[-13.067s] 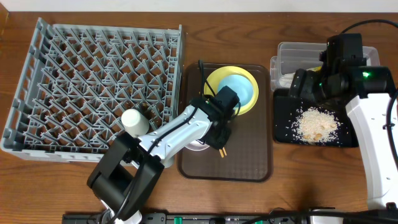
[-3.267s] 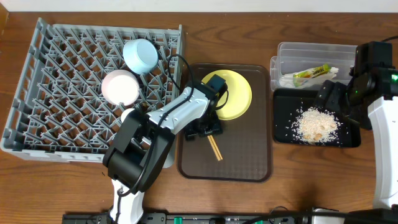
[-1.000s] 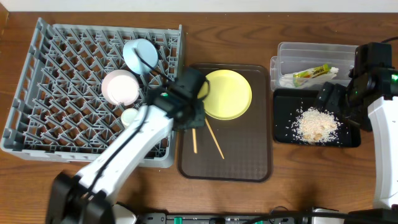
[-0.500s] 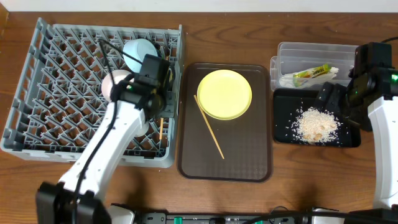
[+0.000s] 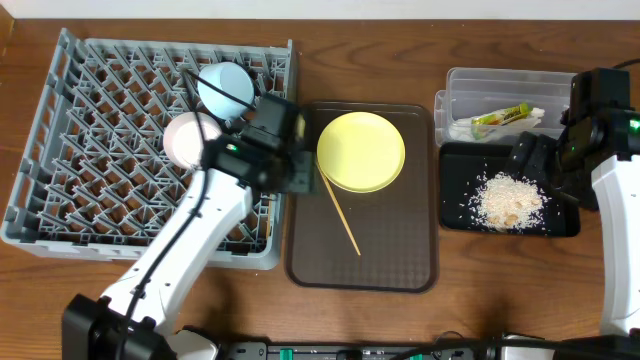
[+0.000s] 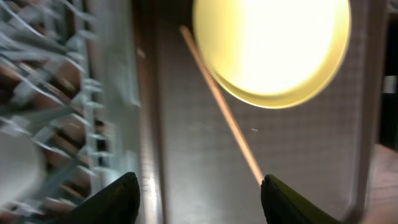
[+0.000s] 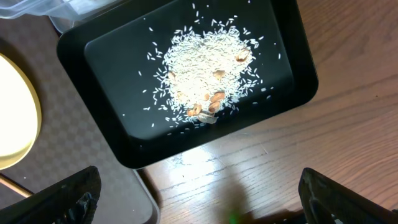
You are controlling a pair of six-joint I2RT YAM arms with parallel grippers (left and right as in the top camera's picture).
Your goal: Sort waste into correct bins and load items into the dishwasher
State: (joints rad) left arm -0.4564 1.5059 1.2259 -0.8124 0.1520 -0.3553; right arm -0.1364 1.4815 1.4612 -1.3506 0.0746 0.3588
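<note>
I can see that the chopstick's lower half (image 5: 347, 228) is clear of the pale-yellow plate, so I should now lower my left gripper toward that half (image 5: 341, 214) until its fingers straddle it and close.
My left gripper (image 5: 292, 172) (image 6: 200, 200) hangs open and empty over the seam between the grey dishwasher rack (image 5: 110, 215) (image 6: 62, 93) and the brown tray. One wooden chopstick (image 5: 338, 212) (image 6: 219, 109) lies slanted on that tray beside the pale-yellow plate (image 5: 361, 150) (image 6: 270, 43). A light-blue bowl (image 5: 225, 88) and a white bowl (image 5: 190, 140) sit in the rack. The clear tub (image 5: 470, 85) holds the green-and-orange wrapper (image 5: 505, 117). Rice scraps (image 5: 508, 200) (image 7: 205, 68) lie in the black tray (image 5: 455, 205) (image 7: 93, 56). My right gripper (image 5: 540, 162) (image 7: 205, 199) is open, above that tray's edge.
The brown serving tray (image 5: 390, 250) (image 6: 205, 155) (image 7: 93, 143) fills the middle, between the rack and the two bins. Bare wooden table (image 7: 261, 155) shows below the black tray. The plate's rim (image 7: 12, 112) shows at the left of the right wrist view.
My left gripper carried one chopstick from the brown tray to the rack, opened, and swung back right to the tray's left edge. The right arm has shifted to the right.
</note>
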